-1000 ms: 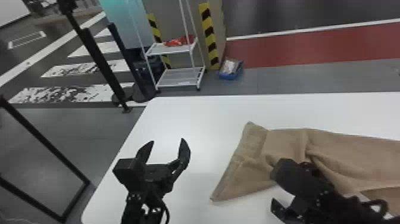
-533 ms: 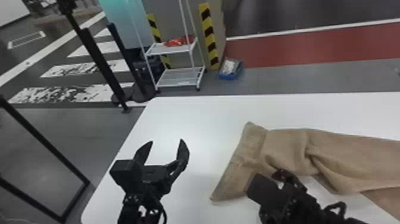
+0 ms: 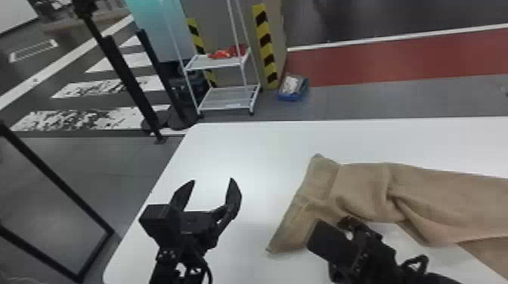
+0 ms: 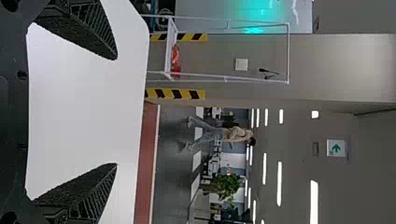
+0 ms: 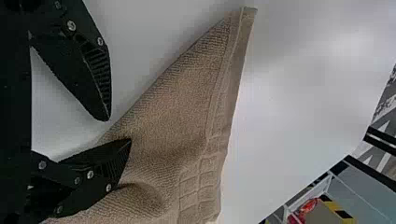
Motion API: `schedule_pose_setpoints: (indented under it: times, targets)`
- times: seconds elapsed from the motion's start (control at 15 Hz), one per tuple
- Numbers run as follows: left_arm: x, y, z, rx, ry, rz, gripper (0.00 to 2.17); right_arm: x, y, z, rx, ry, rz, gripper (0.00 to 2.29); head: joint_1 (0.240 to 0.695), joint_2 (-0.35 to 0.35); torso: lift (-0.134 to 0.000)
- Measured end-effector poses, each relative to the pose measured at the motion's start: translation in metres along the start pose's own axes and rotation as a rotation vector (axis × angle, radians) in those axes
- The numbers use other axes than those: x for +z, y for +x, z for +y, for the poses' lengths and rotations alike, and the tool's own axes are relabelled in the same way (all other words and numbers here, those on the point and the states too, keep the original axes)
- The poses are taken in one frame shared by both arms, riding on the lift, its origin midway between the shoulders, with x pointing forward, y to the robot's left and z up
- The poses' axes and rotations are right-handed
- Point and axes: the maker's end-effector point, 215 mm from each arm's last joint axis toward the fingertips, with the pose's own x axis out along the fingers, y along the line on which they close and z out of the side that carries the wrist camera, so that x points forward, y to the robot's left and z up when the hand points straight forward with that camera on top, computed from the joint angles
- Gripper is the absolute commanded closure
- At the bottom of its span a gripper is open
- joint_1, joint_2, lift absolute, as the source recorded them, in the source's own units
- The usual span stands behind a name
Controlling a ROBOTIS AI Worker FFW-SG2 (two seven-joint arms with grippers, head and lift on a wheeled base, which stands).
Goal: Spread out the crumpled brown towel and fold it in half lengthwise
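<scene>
The towel's hemmed end (image 3: pixel 302 207) will bunch up, droop and fold over itself when I lift and carry it, because soft folds (image 3: pixel 393 195) run behind that limp end of the brown towel.
The crumpled brown towel (image 3: pixel 363 189) lies across the right part of the white table, folds running through it and its hemmed end toward the left. Left of the towel, my left gripper (image 3: pixel 211 185) stands open over bare table; in the left wrist view the left gripper (image 4: pixel 114 112) has nothing between its fingers. My right gripper (image 3: pixel 317 241) is at the towel's near left part. In the right wrist view the right gripper (image 5: pixel 120 129) is open, one finger against the towel (image 5: pixel 177 112) and the other above the table beside its edge.
The white table (image 3: pixel 242 151) has its left edge near my left arm. Beyond it stand a white wire shelf (image 3: pixel 226 100) and a blue bin (image 3: pixel 293 88) on the floor. A black frame (image 3: pixel 56 181) stands left of the table.
My right gripper has moved left along the towel's near side, toward its hemmed end. The left gripper has shifted only slightly, and the towel looks much the same.
</scene>
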Motion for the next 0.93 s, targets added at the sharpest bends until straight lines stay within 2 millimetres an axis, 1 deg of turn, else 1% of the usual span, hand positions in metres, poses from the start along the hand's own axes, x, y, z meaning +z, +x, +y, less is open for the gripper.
schedule_pose_setpoints:
  times: [0.2, 0.27, 0.47, 0.6, 0.67, 0.73, 0.8, 0.93]
  targets:
    - [-0.001, -0.001, -0.002, -0.001, -0.002, 0.003, 0.06, 0.002, 0.001, -0.015, -0.038, 0.007, -0.004, 0.57, 0.695, 0.350, -0.125]
    - [-0.002, -0.002, -0.003, -0.001, -0.003, 0.004, 0.06, 0.003, 0.001, -0.017, -0.040, 0.008, -0.006, 0.44, 0.695, 0.350, -0.125]
    - [-0.002, -0.003, -0.003, 0.000, -0.006, 0.004, 0.06, 0.005, 0.001, -0.019, -0.038, 0.016, -0.007, 0.42, 0.695, 0.350, -0.125]
    - [-0.002, -0.004, -0.003, 0.002, -0.006, 0.003, 0.06, 0.003, 0.001, -0.018, -0.026, 0.026, 0.007, 0.43, 0.695, 0.350, -0.125]
    - [-0.002, -0.004, -0.002, 0.003, -0.006, 0.003, 0.06, 0.002, 0.001, -0.018, -0.025, 0.029, 0.015, 0.46, 0.695, 0.350, -0.125]
    - [-0.002, -0.004, -0.002, 0.004, -0.007, 0.003, 0.06, 0.002, 0.001, -0.022, -0.032, 0.027, 0.023, 0.57, 0.695, 0.350, -0.125]
    - [-0.002, -0.004, -0.002, 0.005, -0.008, 0.004, 0.06, 0.004, 0.001, -0.027, -0.042, 0.020, 0.027, 0.77, 0.695, 0.350, -0.125]
    - [-0.003, -0.004, -0.002, 0.007, -0.009, 0.004, 0.06, 0.007, 0.002, -0.033, -0.060, 0.002, 0.035, 0.86, 0.695, 0.350, -0.125]
